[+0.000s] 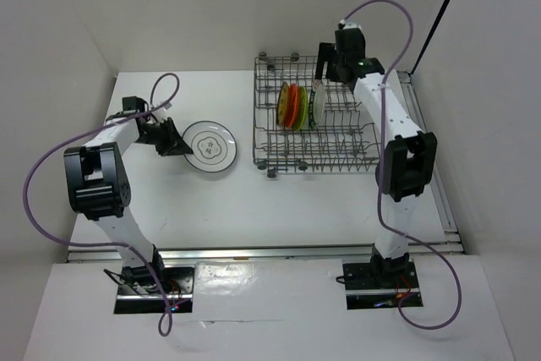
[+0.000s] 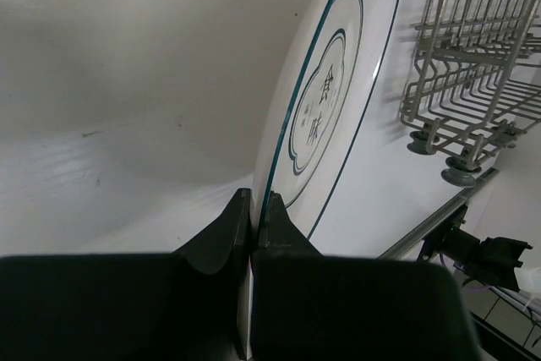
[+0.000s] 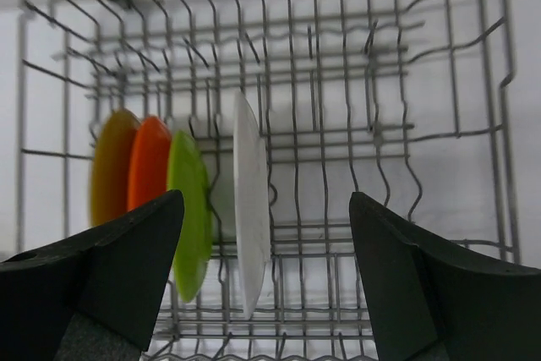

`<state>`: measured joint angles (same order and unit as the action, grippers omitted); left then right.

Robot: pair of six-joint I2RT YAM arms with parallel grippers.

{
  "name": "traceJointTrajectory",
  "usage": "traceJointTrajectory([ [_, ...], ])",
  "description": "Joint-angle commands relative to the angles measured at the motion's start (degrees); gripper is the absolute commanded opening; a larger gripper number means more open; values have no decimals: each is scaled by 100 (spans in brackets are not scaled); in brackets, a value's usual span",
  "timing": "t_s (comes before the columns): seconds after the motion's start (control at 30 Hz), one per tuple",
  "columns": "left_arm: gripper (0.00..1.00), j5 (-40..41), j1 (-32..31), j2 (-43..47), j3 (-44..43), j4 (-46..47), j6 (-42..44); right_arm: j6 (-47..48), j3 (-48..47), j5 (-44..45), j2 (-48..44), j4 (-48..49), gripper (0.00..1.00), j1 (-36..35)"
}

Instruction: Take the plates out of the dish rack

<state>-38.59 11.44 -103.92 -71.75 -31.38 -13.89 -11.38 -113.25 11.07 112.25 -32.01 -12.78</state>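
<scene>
I should open my left gripper and back it away before my right gripper brings it the rack's white plate (image 1: 319,106), because my left gripper is closed on the ringed plate's rim (image 1: 192,155).
The grey wire dish rack (image 1: 355,150) stands at the back right. An amber plate (image 3: 112,166), an orange plate (image 3: 149,162), a lime green plate (image 3: 190,209) and a white plate (image 3: 251,209) stand upright in it. My right gripper (image 3: 266,251) is open above the white plate, its fingers on either side of it and apart from it. The white plate with a thin dark ring (image 1: 209,146) is held tilted above the table left of the rack. My left gripper (image 2: 253,213) is shut on its rim (image 2: 279,166).
The rack's small wheels (image 2: 461,177) rest on the table (image 1: 254,200) close to the ringed plate. White walls enclose the table at the back and sides. A metal rail (image 1: 279,251) runs along the table's near edge.
</scene>
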Motion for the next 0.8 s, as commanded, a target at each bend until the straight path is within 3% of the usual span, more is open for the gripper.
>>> traceJointTrajectory([
  [0.0,0,-394,-2,-198,-32,149,44,83,39,-44,228,-219,85,-67],
  [0.2,0,-290,-2,-928,-120,9,211,-92,348,131,481,63,81,-67],
  [0.3,7,-290,-2,-1087,-225,-123,211,-93,155,255,789,-156,74,-67],
  [0.47,34,-9,-2,-1139,-375,-272,159,-93,49,-35,966,-156,59,-119],
  [0.57,51,220,-2,-1078,-516,-325,159,-41,172,18,1019,-156,56,-181],
  [0.6,76,272,-2,-1026,-516,-325,159,-40,172,79,1019,-104,54,-234],
  [0.63,84,273,-2,-1025,-568,-395,159,-40,172,79,1071,-104,50,-234],
  [0.67,85,343,-2,-1025,-638,-517,211,-40,172,158,1071,-173,37,-234],
  [0.77,88,405,-2,-1025,-639,-729,273,-102,241,623,1071,-174,16,-357],
])
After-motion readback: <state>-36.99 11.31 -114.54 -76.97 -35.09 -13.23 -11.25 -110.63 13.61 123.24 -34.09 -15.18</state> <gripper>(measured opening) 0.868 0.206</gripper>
